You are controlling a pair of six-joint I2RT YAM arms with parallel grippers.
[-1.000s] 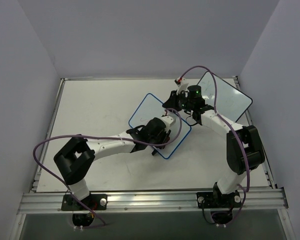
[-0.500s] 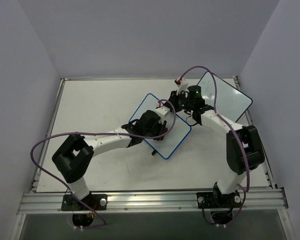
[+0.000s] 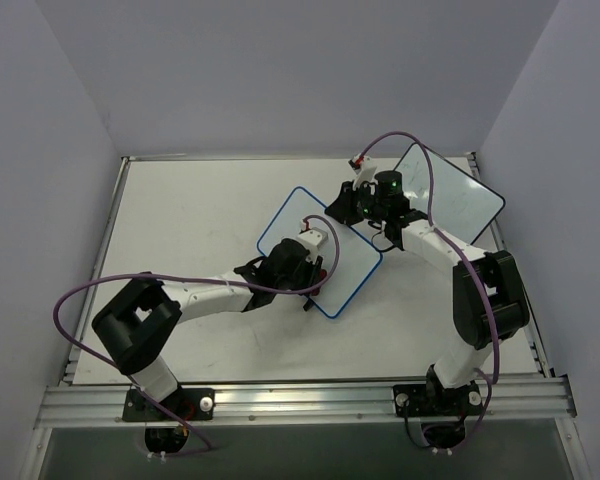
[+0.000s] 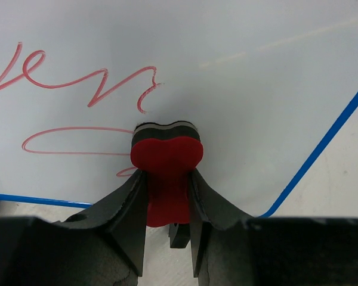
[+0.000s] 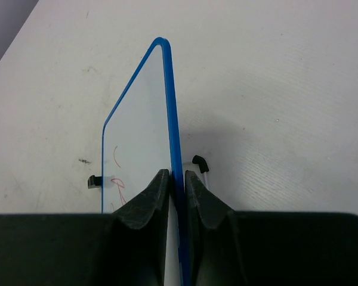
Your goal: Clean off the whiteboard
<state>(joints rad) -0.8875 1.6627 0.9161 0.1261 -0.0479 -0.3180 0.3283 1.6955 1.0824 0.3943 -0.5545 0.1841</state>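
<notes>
The board (image 4: pixel 241 170) past the eraser toward the blue corner is clean, so the robot's left gripper should wipe the eraser back over the red scribbles (image 4: pixel 77 140) that are still there.
A blue-framed whiteboard (image 3: pixel 292 213) stands tilted at the table's middle, with red scribbles (image 4: pixel 89 80) on its face (image 4: pixel 238 65). My left gripper (image 3: pixel 308 268) is shut on a red eraser with a black felt layer (image 4: pixel 167 154), and presses it against the board just below the scribbles. My right gripper (image 3: pixel 342 212) is shut on the board's far right edge. In the right wrist view the blue frame (image 5: pixel 170 107) runs between the fingers of that gripper (image 5: pixel 176 179). The eraser is partly hidden under the left wrist in the top view.
A second, black-framed whiteboard (image 3: pixel 452 196) lies at the back right, behind the right arm. Small black feet (image 5: pixel 94 181) hold the held board on the white table (image 3: pixel 180 220). Purple cables loop off both arms.
My left gripper has slid with the eraser across the board, first towards the far left, then back towards the near edge. Its elbow swung left. The right arm and the board stayed still.
</notes>
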